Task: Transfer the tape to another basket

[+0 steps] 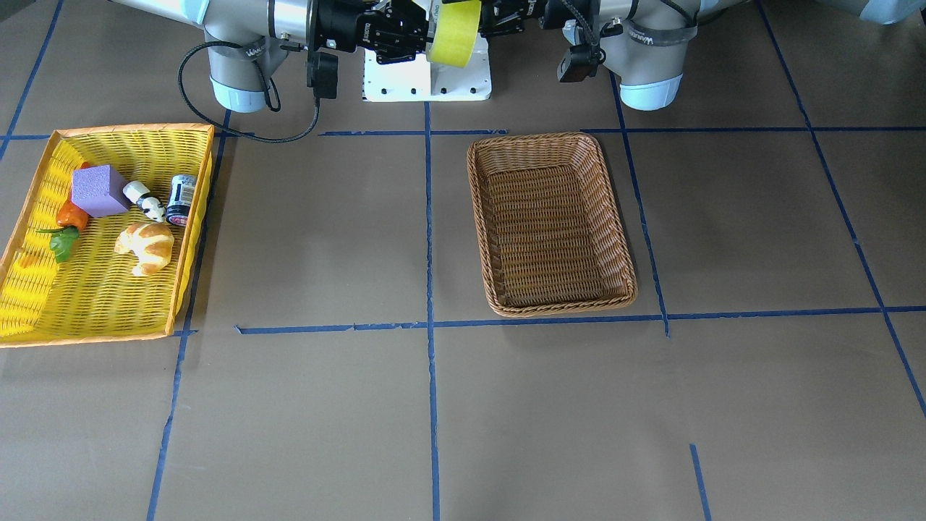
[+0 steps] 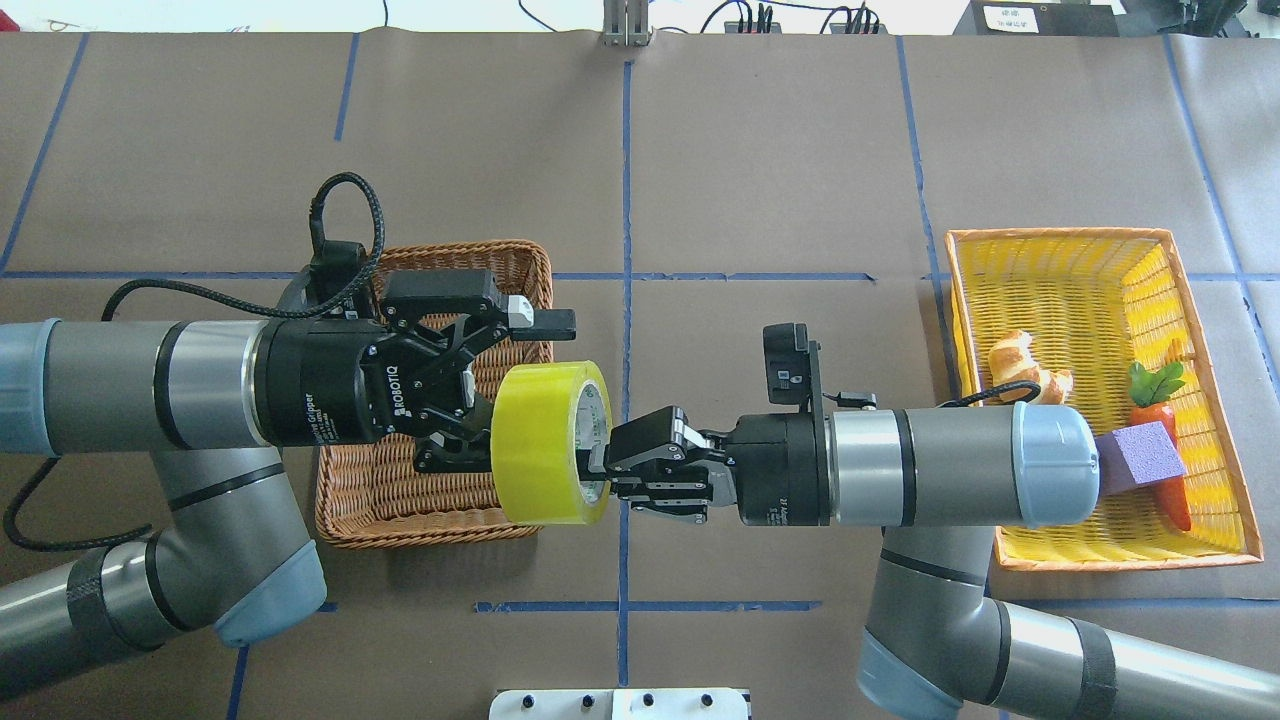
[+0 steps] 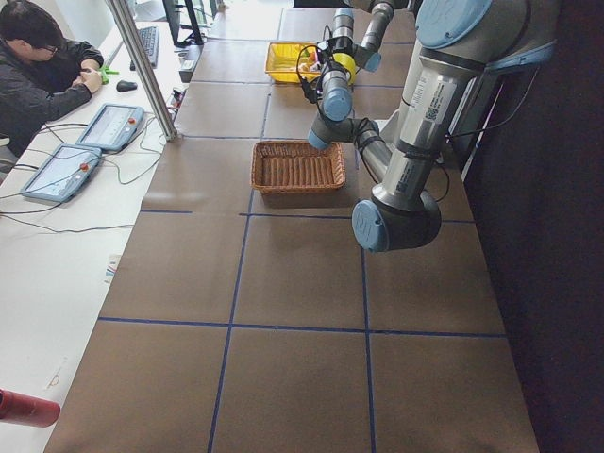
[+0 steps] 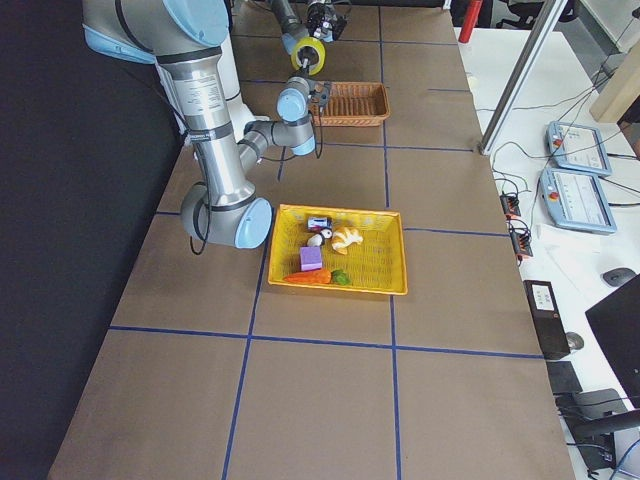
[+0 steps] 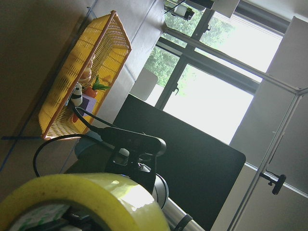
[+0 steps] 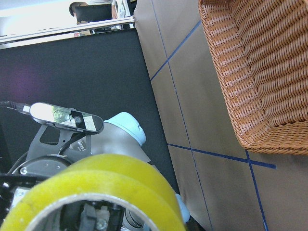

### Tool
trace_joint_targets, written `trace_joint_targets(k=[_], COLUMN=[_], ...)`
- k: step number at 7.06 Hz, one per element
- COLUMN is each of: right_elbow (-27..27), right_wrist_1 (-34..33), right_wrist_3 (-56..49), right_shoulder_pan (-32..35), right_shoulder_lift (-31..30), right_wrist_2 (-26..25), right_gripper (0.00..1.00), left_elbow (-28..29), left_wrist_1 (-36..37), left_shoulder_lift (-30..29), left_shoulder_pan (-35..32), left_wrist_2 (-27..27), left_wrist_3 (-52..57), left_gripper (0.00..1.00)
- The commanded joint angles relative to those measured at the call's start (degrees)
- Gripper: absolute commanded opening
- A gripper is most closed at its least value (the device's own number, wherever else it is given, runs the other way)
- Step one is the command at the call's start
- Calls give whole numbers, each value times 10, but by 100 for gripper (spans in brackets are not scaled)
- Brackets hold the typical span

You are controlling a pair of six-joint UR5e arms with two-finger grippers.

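Observation:
The yellow tape's hole (image 1: 456,33) has a flat rim (image 5: 72,190) around it, so the tape will lie flat and stay in place when I lower it into the wicker basket.
The yellow tape (image 2: 548,443) hangs in the air between my two grippers, near the robot's base, beside the near corner of the brown wicker basket (image 2: 520,262). My right gripper (image 2: 598,470) is shut on the roll's wall at its open end. My left gripper (image 2: 505,395) is open, its fingers spread around the other side of the roll; its lower finger is hidden behind the tape. The tape also shows in the front view (image 1: 454,32), the left wrist view (image 5: 82,202) and the right wrist view (image 6: 96,187). The wicker basket (image 1: 550,231) holds nothing.
A bright yellow basket (image 2: 1060,240) on my right holds a croissant (image 1: 147,246), a purple block (image 1: 99,190), a carrot (image 2: 1165,450), a can (image 1: 181,199) and a small figure. A person sits at a side desk (image 3: 38,66) beyond the table.

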Motion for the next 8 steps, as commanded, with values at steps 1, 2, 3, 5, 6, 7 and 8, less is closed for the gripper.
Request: trace_joint_targets(k=[1, 2, 3, 5, 6, 7, 8], right_elbow=[1, 2, 3, 5, 5, 7, 6], right_wrist_1=[2, 6, 7, 7, 7, 2, -3], right_wrist_3=[-1, -2, -2, -2, -1, -2, -2], right_shoulder_pan=[-1, -1, -1, -2, -3, -3, -2], right_shoulder_lift=[1, 1, 1, 1, 0, 0, -2], right_wrist_2=[-2, -2, -9, -23, -29, -28, -26], right_gripper=[13, 99, 100, 100, 100, 100, 100], left_elbow=[0, 0, -3, -11, -15, -15, -14], left_wrist_1=[2, 1, 3, 4, 4, 23, 32], left_shoulder_lift=[0, 0, -1, 0, 1, 0, 2], left_shoulder_pan=[8, 8, 8, 7, 1, -32, -55], left_wrist_2=[0, 0, 0, 0, 0, -3, -17], left_wrist_3=[-2, 1, -1, -3, -1, -1, 0], left_gripper=[31, 6, 0, 0, 0, 0, 0])
